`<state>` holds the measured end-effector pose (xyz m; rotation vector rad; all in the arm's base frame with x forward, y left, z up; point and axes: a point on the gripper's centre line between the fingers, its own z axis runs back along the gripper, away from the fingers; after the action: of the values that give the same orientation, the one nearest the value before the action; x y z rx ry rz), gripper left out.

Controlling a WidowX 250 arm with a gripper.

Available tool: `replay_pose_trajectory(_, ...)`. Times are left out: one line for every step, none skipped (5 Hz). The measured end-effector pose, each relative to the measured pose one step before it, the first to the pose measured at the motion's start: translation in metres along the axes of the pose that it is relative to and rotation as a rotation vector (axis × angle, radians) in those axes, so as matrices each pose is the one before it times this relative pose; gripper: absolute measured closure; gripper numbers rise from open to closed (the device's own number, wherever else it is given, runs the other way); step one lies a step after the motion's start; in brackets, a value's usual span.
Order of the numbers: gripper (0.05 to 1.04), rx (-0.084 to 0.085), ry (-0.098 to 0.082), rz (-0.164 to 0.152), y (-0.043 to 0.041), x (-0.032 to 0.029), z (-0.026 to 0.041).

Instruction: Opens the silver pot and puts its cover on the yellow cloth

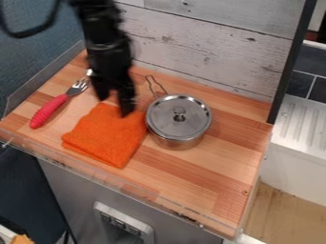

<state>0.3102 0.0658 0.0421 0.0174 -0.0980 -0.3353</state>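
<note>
I expect the silver cover to come clean off and leave the pot standing when I lift the cover's knob, because the cover just rests on the pot's rim.
The black gripper (pixel 114 105) hangs down over the upper part of the orange cloth (pixel 105 136), left of the pot, its two fingers apart with nothing between them. The silver pot (pixel 176 141) stands just right of the cloth, its wire handle pointing up and left towards the wall. On top of the pot lies its silver cover (pixel 167 125), with a small round knob in the centre. The cloth lies flat and folded, and part of its upper edge is hidden behind the gripper.
A fork with a red handle (pixel 47 111) lies left of the cloth. The wooden counter (pixel 213 188) has a clear rim along its front and left. A whitewashed plank wall (pixel 210 45) stands behind, with a dark post (pixel 293 62) at the right back.
</note>
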Motion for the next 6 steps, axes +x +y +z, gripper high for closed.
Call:
replay_pose_trajectory(0.083,0.0393,-0.0136,0.0089,-0.01958,0.02777,0.01204)
replay_pose_trajectory(0.083,0.0046,-0.0033,-0.0002,-0.01335,0.01707,-0.00229)
replay_pose_trajectory(0.083,-0.0074,0.0210,0.0268,-0.00486,0.00632,-0.00996)
replay_pose_trajectory(0.083,-0.0175,0.0086,0.0077,-0.00843,0.00345,-0.00679)
replay_pose_trajectory(0.083,-0.0085,0.0127,-0.0331,-0.01301,0.00243,-0.00700)
replay_pose_trajectory(0.134,-0.0042,-0.0014,-0.0093,-0.00403,0.00155,-0.00015)
